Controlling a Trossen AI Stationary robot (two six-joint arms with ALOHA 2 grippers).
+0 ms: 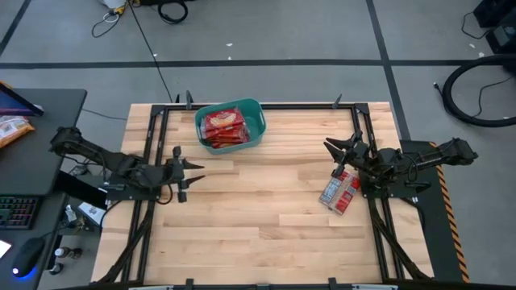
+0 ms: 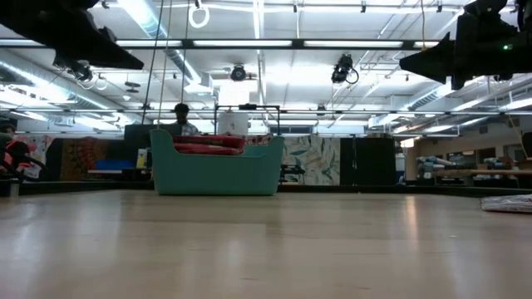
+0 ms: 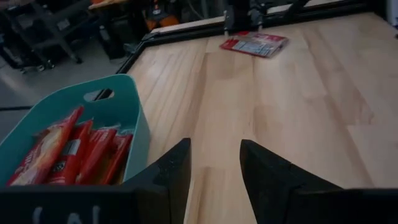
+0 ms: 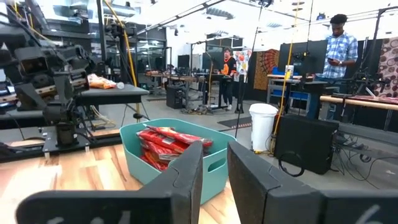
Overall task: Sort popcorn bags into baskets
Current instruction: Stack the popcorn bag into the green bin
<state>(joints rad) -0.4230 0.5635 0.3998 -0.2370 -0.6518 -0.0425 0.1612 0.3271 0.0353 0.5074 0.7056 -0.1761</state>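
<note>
The robot's right gripper should first tip down and bring the red packet (image 1: 340, 193) to the table's middle (image 1: 297, 167), because it lies close under the robot's right arm, far from the tub.
A teal tub (image 1: 230, 124) stands at the table's far edge with several red popcorn packets (image 1: 223, 129) lying inside; it also shows in the low view (image 2: 216, 166), the left wrist view (image 3: 74, 130) and the right wrist view (image 4: 168, 152). Another red packet lies flat on the table's right side, just below my right arm, seen too in the left wrist view (image 3: 254, 44). My left gripper (image 1: 197, 173) hangs open over the table's left side. My right gripper (image 1: 329, 148) is open, raised above the table, fingers toward the tub.
Bare wood lies between the tub and the packet on the right. A black frame (image 1: 153, 129) runs round the table's edges. People stand in the room behind (image 4: 339, 43). An orange snack bag (image 1: 12, 129) lies on the desk off the left.
</note>
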